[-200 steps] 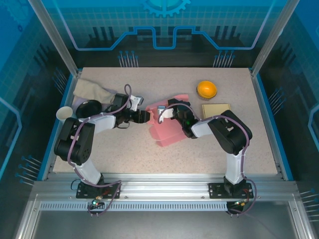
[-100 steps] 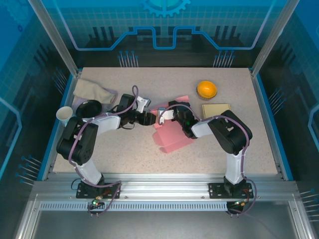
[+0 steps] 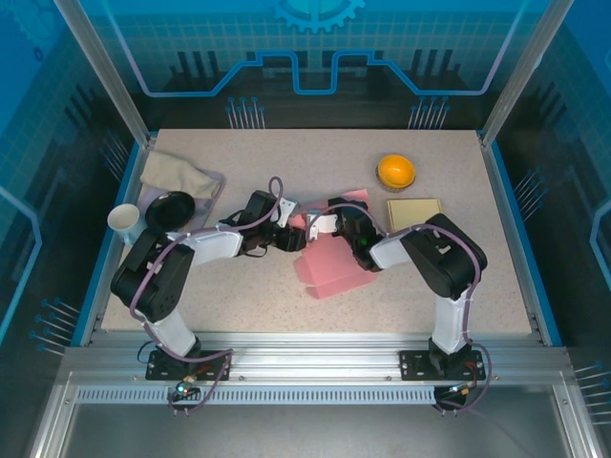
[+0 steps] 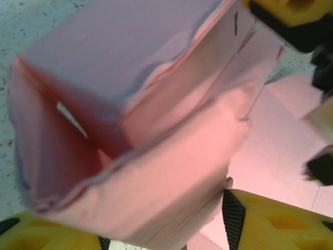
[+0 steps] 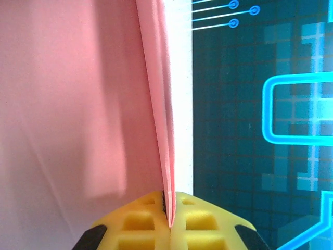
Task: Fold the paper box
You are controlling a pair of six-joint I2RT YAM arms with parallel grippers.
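Observation:
Next, I turn the pink paper box square with my right gripper by the thin pink flap before the next fold, because the box lies at a slant between my grippers.
The pink paper box lies partly folded in the middle of the table. My right gripper is at its upper part, shut on a thin pink flap that stands edge-on between the yellow fingers; the gripper pinches it at the tips. My left gripper reaches in from the left. It is open, and a raised wall of the box sits between its fingers; the right pad touches the wall's corner. The box's hollow inside faces the left wrist camera.
An orange bowl and a tan pad sit at the back right. A beige cloth, a black bowl and a white cup are at the left edge. Bare table lies in front of the box.
My left gripper has moved right, from beside the box's left edge to around its wall. The box has shifted slightly right. The right gripper keeps its hold.

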